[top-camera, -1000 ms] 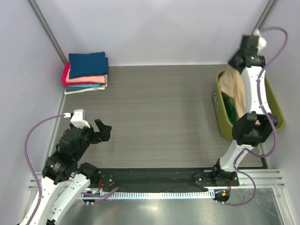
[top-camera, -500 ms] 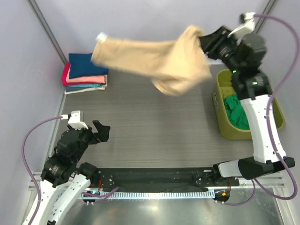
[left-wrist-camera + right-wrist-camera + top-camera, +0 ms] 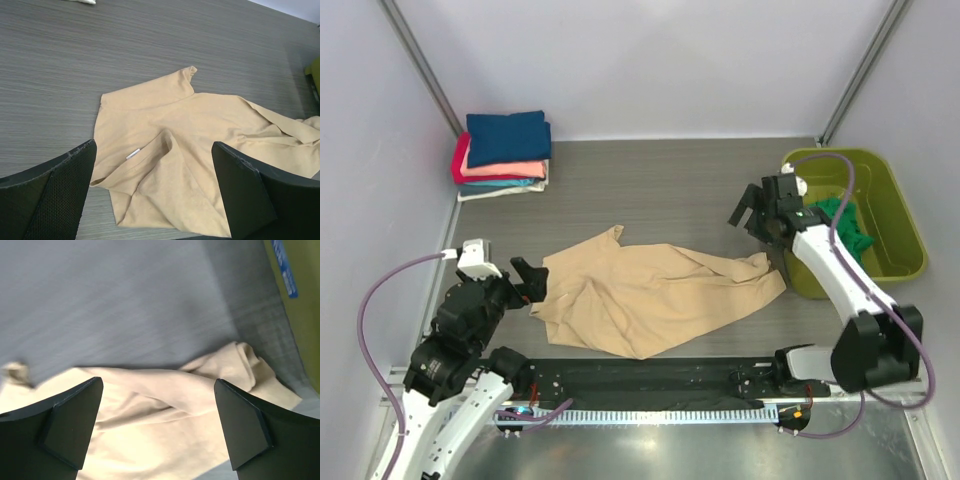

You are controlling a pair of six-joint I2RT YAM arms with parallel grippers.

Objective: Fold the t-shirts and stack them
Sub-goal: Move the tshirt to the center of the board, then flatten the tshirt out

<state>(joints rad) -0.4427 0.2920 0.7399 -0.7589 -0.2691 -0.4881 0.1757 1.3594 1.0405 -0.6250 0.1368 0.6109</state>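
My left gripper should wait to grasp: the tan t-shirt's end (image 3: 730, 270) near the tub is folded over, so my right gripper should pull its bunched corner (image 3: 760, 261) toward the back first.
A tan t-shirt (image 3: 650, 290) lies crumpled and spread on the table's near middle, lying free. My left gripper (image 3: 530, 282) is open at its left edge; in the left wrist view the shirt (image 3: 200, 125) and its collar tag lie between and beyond the open fingers (image 3: 75, 175). Above the shirt's right end my right gripper (image 3: 755, 215) hangs open, and the cloth (image 3: 165, 405) shows below it. A folded stack of t-shirts (image 3: 505, 150), navy on top, sits at the back left. A green t-shirt (image 3: 840, 220) lies in the tub.
The lime-green tub (image 3: 880, 165) stands at the right edge of the table, its wall (image 3: 300, 315) close to my right gripper. Grey walls and metal posts close in the back and sides. A black rail runs along the near edge.
My right gripper lifted the tan t-shirt out of the tub, flung it leftward across the table and opened. The shirt now lies on the table. The left gripper stayed open.
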